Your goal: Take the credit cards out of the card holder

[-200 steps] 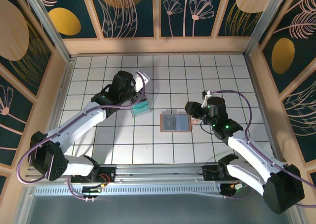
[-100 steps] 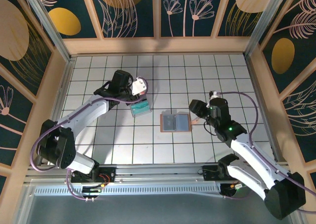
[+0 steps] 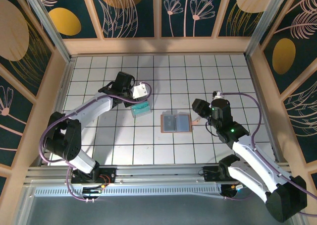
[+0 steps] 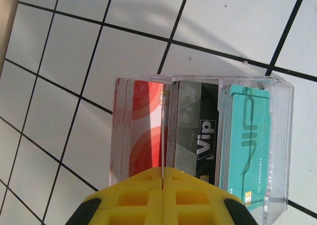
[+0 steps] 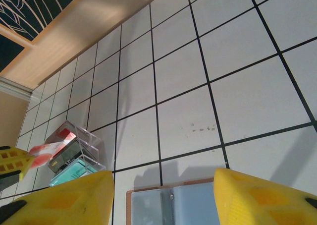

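I keep lowering the red card [image 4: 163,128] with my left gripper, because it hangs edge-on and parallel to the red stack in the clear box [image 4: 143,126], until it stands there.
The card holder [image 3: 176,122] lies open and flat on the tiles, blue-grey with an orange-tan border. In the right wrist view it [image 5: 171,204] sits low between the yellow fingers [image 5: 74,200] of my right gripper [image 5: 163,179], which is open and hovers just to its right [image 3: 198,108]. My left gripper [image 3: 133,91] is shut on one thin credit card [image 3: 142,91]. That card looks pale from above, red in the right wrist view [image 5: 53,146], and edge-on between the yellow pads [image 4: 162,158]. A pale pink sliver [image 3: 196,120], perhaps another card, shows by the holder's right edge.
A small clear box [image 3: 141,109] holding red, black and teal cards stands left of the holder, directly below the left gripper [image 4: 162,171] in the left wrist view [image 4: 277,136]. Wooden walls [image 3: 158,45] enclose the tiled floor.
The left gripper has carried its card a little nearer the clear box while its arm swung. The right gripper has opened wider and drawn back slightly to the right of the holder.
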Available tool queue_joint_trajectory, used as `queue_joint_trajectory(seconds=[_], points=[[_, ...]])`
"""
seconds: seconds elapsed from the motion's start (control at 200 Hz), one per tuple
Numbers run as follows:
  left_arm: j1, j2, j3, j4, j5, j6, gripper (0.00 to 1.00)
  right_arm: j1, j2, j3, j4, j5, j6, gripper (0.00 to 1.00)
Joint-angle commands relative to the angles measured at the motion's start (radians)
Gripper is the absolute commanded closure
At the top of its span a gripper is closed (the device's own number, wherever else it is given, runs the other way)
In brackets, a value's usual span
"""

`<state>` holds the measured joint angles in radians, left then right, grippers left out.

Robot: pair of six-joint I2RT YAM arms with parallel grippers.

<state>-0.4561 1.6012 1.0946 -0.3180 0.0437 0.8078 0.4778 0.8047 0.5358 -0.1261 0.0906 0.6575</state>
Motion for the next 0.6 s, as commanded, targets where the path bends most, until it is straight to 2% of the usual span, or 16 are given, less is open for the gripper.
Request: queue_joint_trajectory(seconds=[0.0, 0.596], points=[[0.007, 0.034, 0.038, 0.016, 0.001, 0.058, 1.0, -0.004, -0.016, 0.024, -0.005, 0.04, 0.013, 0.44], [0.008, 0.106, 0.111, -0.034, -0.004, 0.096, 1.0, -0.004, -0.032, 0.014, -0.011, 0.033, 0.021, 0.44]])
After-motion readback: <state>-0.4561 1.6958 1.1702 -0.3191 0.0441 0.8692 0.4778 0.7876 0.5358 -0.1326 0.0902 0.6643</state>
